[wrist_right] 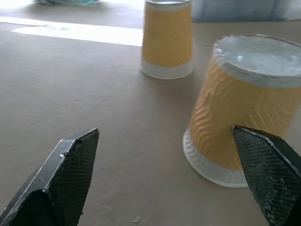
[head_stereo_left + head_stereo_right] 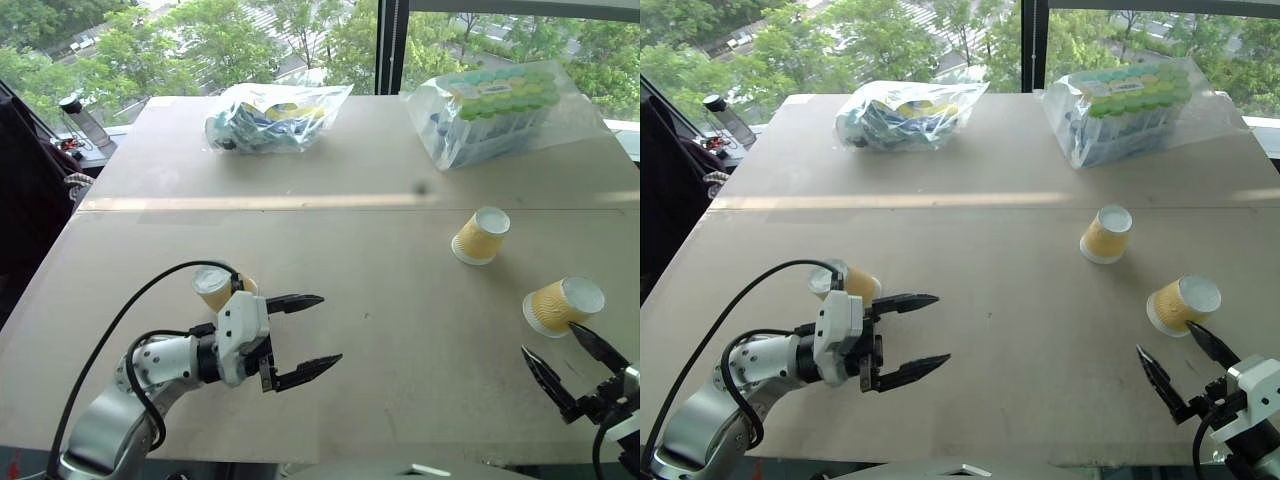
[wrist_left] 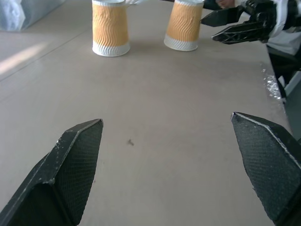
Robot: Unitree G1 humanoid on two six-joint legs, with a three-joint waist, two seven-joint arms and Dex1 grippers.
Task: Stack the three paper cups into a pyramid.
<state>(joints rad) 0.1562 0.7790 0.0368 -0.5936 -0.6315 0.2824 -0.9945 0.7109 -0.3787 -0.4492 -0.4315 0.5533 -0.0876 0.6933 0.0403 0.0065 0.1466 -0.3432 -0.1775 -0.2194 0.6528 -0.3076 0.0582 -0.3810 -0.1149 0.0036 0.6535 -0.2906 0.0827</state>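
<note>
The near cup is clear of the farther cup (image 2: 480, 237), so my right gripper should keep moving in until its open fingers are around the near cup's sides (image 2: 553, 307).
Three yellow-orange ribbed paper cups stand upside down on the brown table (image 2: 380, 300). One cup (image 2: 213, 288) stands at the left, just behind my left gripper (image 2: 330, 328), which is open, level above the table and pointing right with nothing between its fingers. Another cup (image 2: 480, 236) stands right of centre. The last cup (image 2: 563, 305) is near the right edge, just beyond my right gripper (image 2: 548, 338), also open and empty. In the right wrist view this near cup (image 1: 244, 108) sits ahead by one fingertip, with the farther cup (image 1: 167, 40) behind it.
Two clear plastic bags of packaged goods lie at the back of the table, one at centre-left (image 2: 275, 115) and one at the right (image 2: 495, 110). A black cable (image 2: 130, 310) loops over my left arm. A bottle (image 2: 80, 118) stands past the table's far left corner.
</note>
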